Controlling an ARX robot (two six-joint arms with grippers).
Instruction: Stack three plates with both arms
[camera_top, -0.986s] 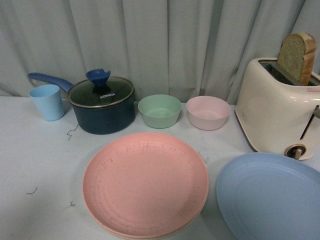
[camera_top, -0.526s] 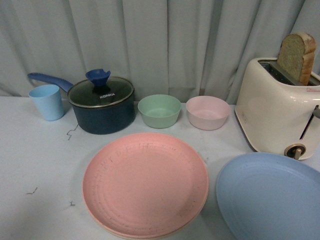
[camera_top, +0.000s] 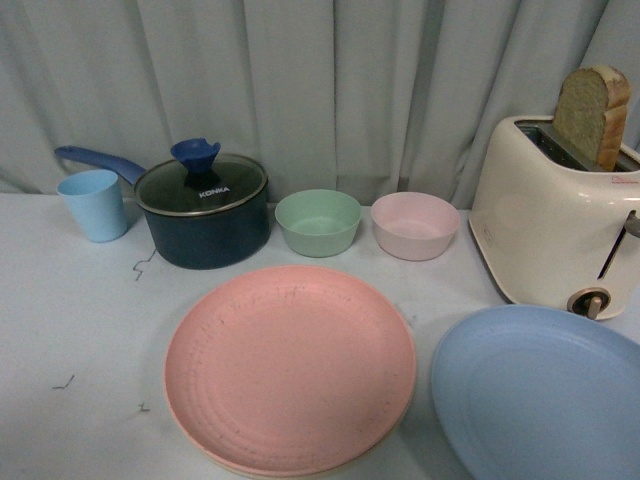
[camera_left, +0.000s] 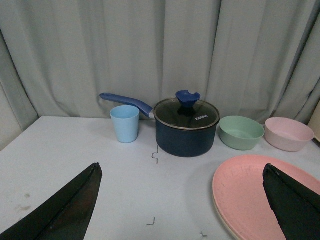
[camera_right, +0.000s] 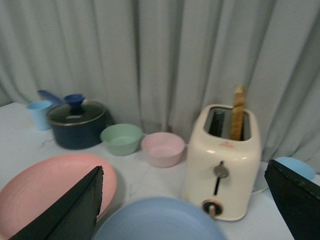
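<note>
The blue plate (camera_top: 545, 395) should sit snugly on the pink plate and cover it when I lower it, because only a thin cream rim (camera_top: 350, 462) shows under the pink plate.
A pink plate (camera_top: 290, 368) lies in the middle of the table in the front view. A cream rim (camera_left: 226, 227) shows under its near edge, so it rests on a cream plate. To the right of it lies the light blue plate (camera_top: 540, 395), cut off by the frame. Neither arm shows in the front view. My left gripper (camera_left: 181, 167) is open above the table, left of the pink plate (camera_left: 250, 195). The right gripper (camera_right: 184, 167) is open just short of the blue plate (camera_right: 160, 220), holding nothing.
Along the back stand a light blue cup (camera_top: 93, 204), a dark blue lidded saucepan (camera_top: 205, 210), a green bowl (camera_top: 318, 222) and a pink bowl (camera_top: 415, 225). A cream toaster (camera_top: 555, 225) with a bread slice stands at the right. A grey curtain closes the back.
</note>
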